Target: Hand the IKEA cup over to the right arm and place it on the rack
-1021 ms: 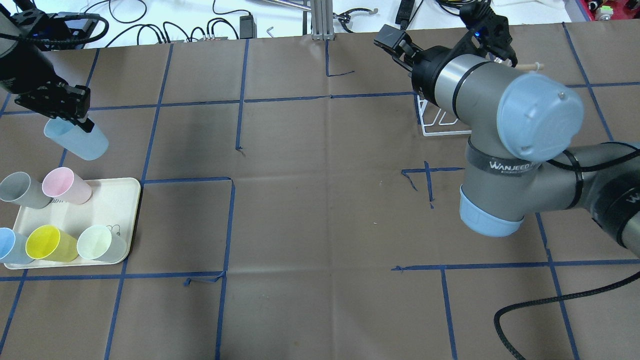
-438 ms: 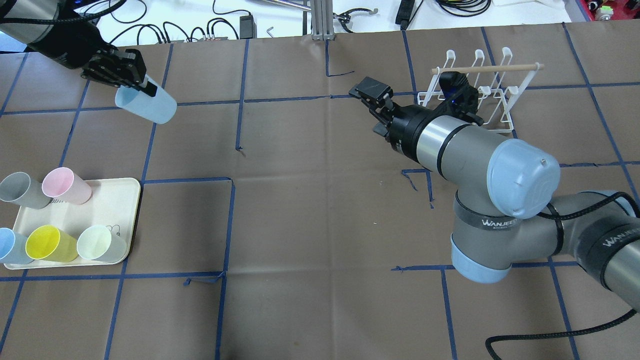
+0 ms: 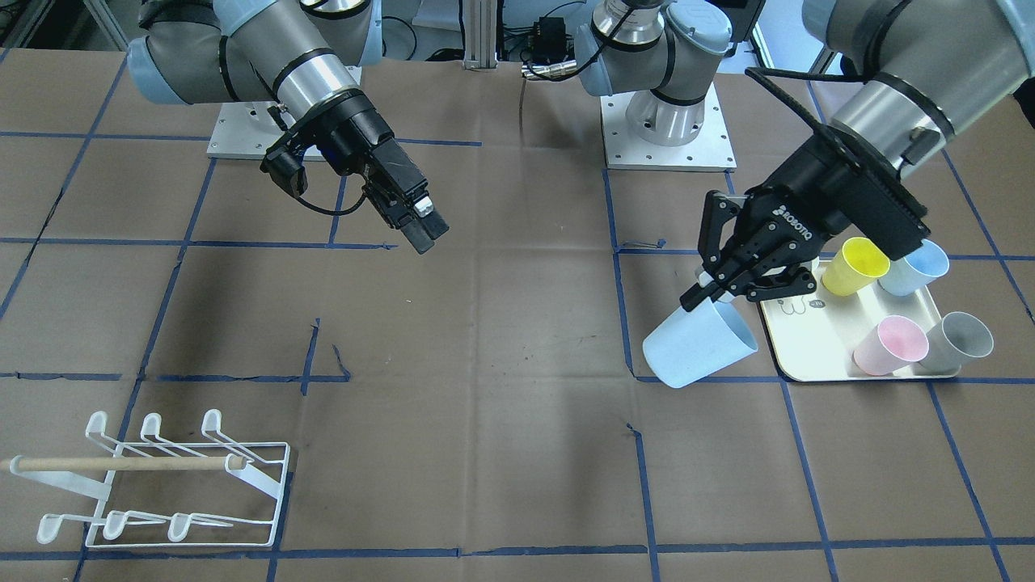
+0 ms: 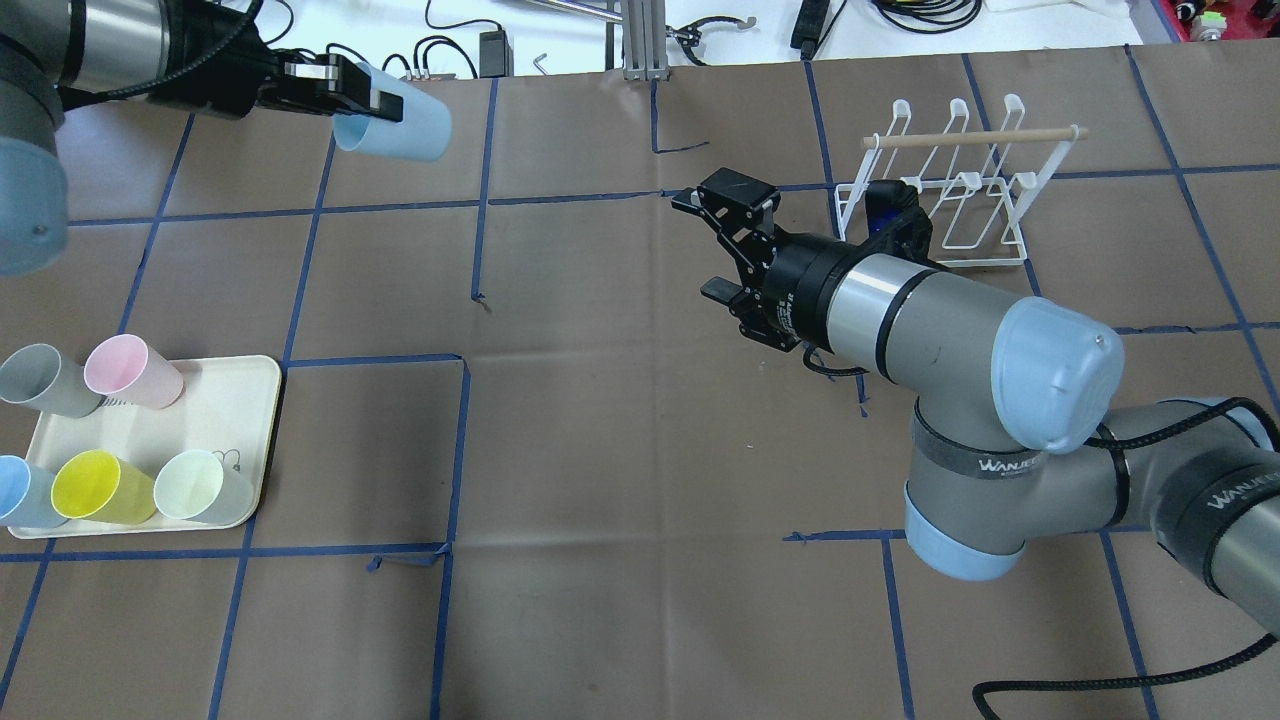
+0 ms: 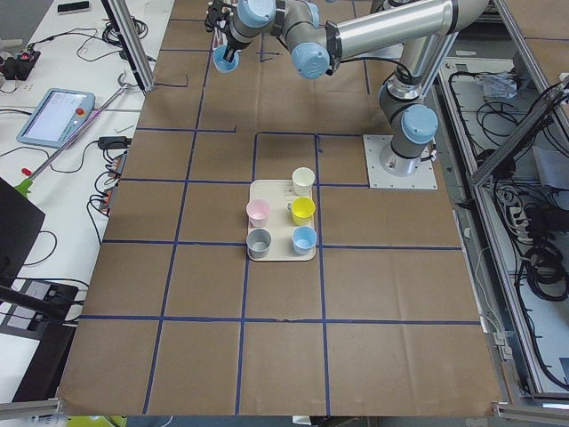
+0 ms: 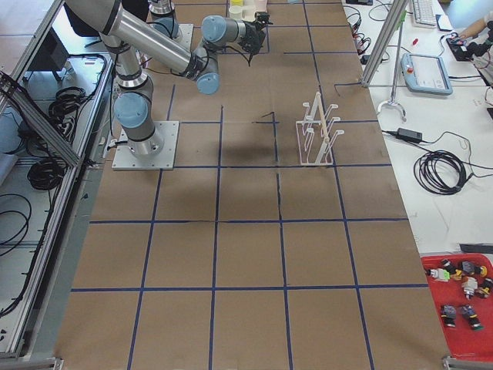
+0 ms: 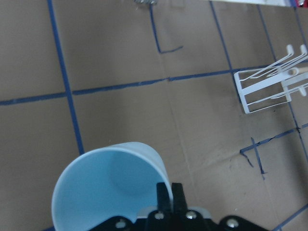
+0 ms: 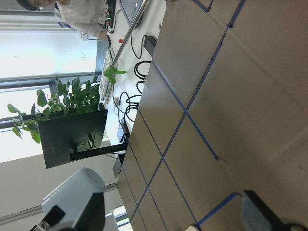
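The light blue cup's base (image 3: 664,360) sits out of line with the fingers of my right gripper, so I need my left gripper to bring it across before my right gripper takes it.
My left gripper (image 4: 368,100) is shut on the rim of a light blue cup (image 4: 400,125) and holds it tilted in the air over the table's far left part. The left wrist view shows the cup's (image 7: 108,185) open mouth right at the fingers (image 7: 169,196). My right gripper (image 4: 702,245) is open and empty above the table's middle, pointing left toward the cup, a wide gap apart. The white wire rack (image 4: 950,185) with its wooden dowel stands behind the right arm at the far right, and also shows in the front view (image 3: 162,477).
A cream tray (image 4: 245,400) at the near left holds several cups: grey (image 4: 40,380), pink (image 4: 130,370), blue (image 4: 18,490), yellow (image 4: 100,487) and pale green (image 4: 200,487). Cables lie beyond the table's far edge.
My left gripper has carried the blue cup away from the tray, farther back and to the right. My right gripper has swung from over the rack toward the table's middle, and its fingers now stand apart.
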`<state>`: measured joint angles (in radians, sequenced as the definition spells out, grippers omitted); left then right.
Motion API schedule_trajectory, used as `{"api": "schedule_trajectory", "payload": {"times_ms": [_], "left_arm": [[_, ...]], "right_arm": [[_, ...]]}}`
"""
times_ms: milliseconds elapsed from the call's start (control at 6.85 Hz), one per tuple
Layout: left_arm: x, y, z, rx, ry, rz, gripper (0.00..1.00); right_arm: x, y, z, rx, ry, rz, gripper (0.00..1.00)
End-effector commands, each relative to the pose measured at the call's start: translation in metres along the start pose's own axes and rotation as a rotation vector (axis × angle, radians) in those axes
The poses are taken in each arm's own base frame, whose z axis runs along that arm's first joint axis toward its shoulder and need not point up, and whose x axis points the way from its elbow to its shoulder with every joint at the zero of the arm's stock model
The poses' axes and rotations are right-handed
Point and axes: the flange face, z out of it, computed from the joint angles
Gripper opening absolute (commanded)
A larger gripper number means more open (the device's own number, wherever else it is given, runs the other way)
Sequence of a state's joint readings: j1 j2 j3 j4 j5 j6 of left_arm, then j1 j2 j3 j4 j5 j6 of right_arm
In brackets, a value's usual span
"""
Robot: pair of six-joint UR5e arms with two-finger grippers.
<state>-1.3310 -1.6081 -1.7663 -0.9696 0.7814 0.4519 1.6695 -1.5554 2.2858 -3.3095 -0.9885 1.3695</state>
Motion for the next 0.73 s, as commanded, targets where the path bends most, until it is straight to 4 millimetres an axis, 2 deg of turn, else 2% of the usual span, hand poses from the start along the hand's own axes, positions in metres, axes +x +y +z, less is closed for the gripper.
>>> {"api": "schedule_trajectory", "payload": {"times_ms": [0,146,438,584], "left_arm": [[0.019,0.036,0.025,0.203,0.122,0.173,0.0],[0.036,0.049,0.036,0.246,0.16,0.25,0.0],[0.068,0.094,0.071,0.288,0.183,0.382,0.0],[0.076,0.117,0.078,0.31,0.184,0.42,0.0]], "right_arm": [[-0.009,-0.004,-0.006,0.075,-0.047,0.13,1.0],[-0.03,-0.009,-0.018,0.16,-0.131,0.105,1.0],[-0.041,0.004,-0.03,0.146,-0.166,0.067,1.0],[-0.044,0.006,-0.034,0.149,-0.173,0.077,1.0]]}}
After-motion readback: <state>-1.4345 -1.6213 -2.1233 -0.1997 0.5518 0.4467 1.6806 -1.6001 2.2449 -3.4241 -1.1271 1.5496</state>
